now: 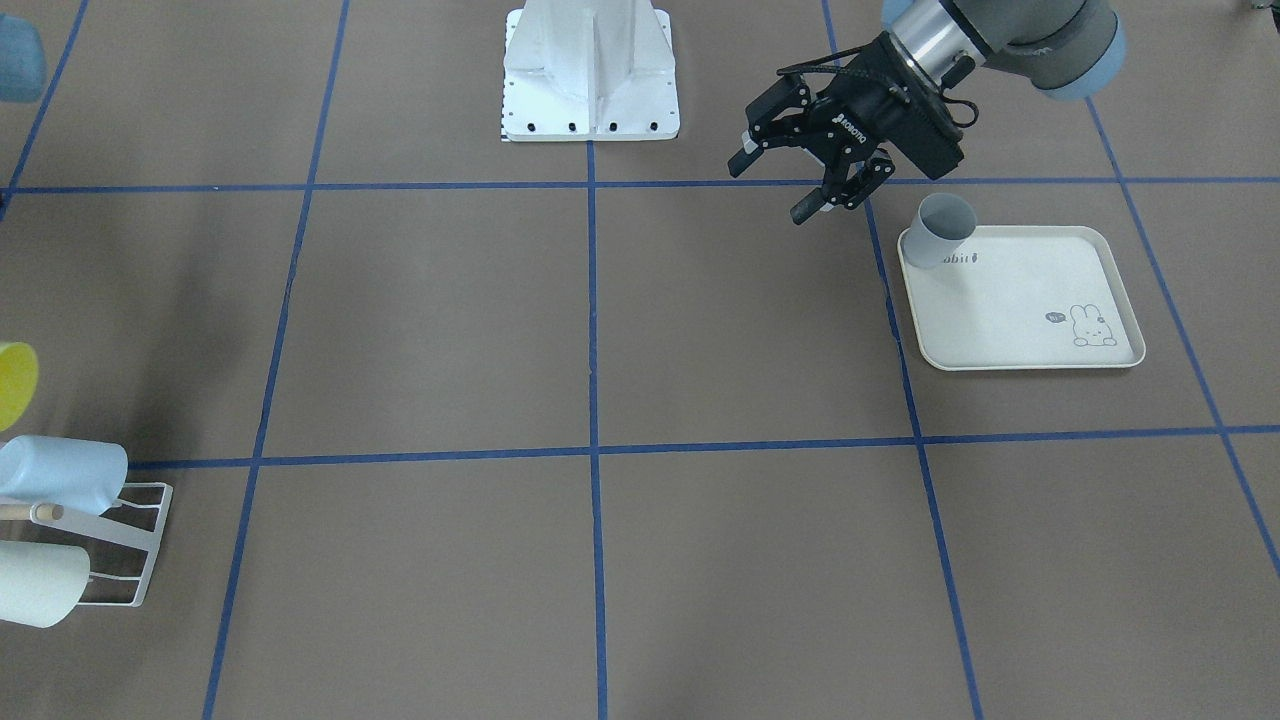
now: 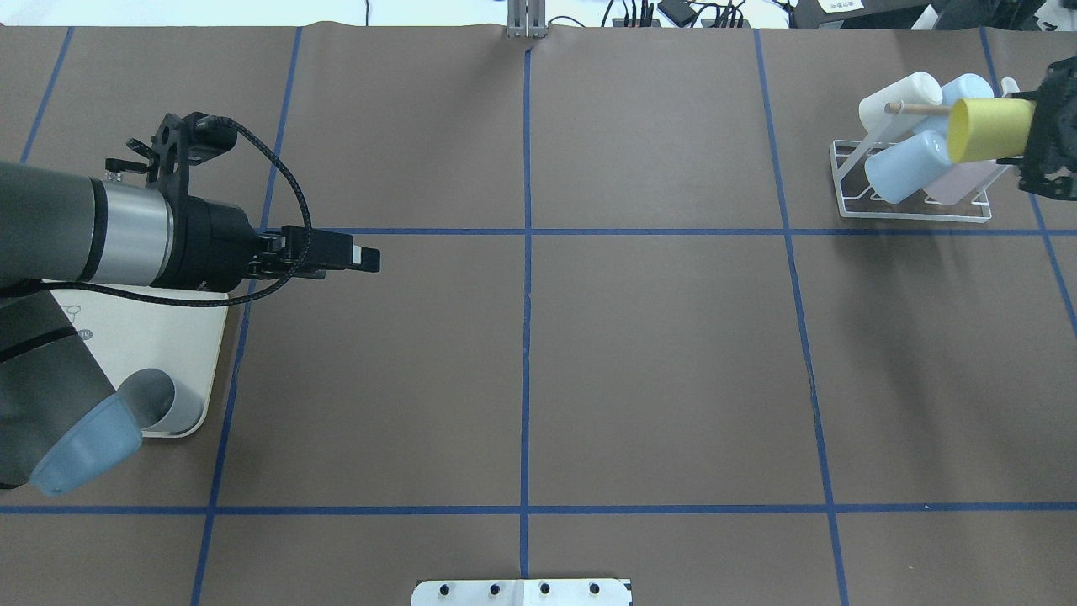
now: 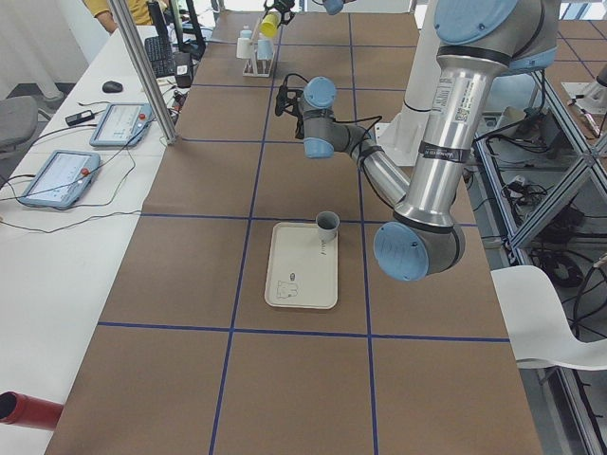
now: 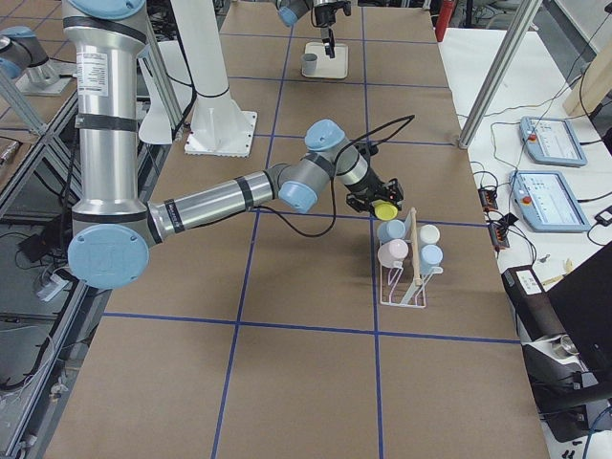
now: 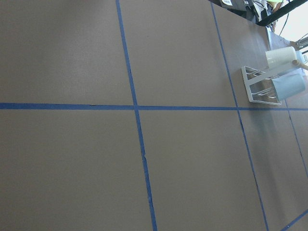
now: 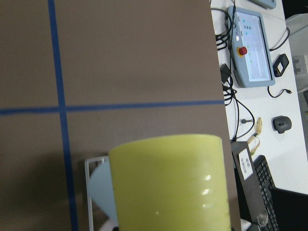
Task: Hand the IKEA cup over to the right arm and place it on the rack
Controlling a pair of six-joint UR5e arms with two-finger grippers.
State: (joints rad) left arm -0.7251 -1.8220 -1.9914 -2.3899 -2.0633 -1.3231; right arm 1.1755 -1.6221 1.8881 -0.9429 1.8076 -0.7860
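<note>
The yellow cup points along the rack across the light-blue cup, so my right gripper should swing back and turn it toward the empty pegs at the rack's end.
My right gripper [image 2: 1028, 133] is shut on a yellow IKEA cup [image 2: 989, 128], held on its side just above the white wire rack [image 2: 913, 212]. The same cup fills the bottom of the right wrist view [image 6: 168, 187] and shows at the left edge of the front view [image 1: 12, 382]. Several pale cups lean on the rack's prongs, among them a light-blue cup [image 2: 904, 164] and a white cup [image 2: 900, 94]. My left gripper [image 1: 775, 187] hangs open and empty above the table, a little off the tray's corner.
A cream rabbit-print tray [image 1: 1030, 340] lies under my left arm with a grey cup [image 1: 942, 230] upright at its corner. The white robot base [image 1: 590, 90] stands at the table's near edge. Blue tape lines cross the brown table.
</note>
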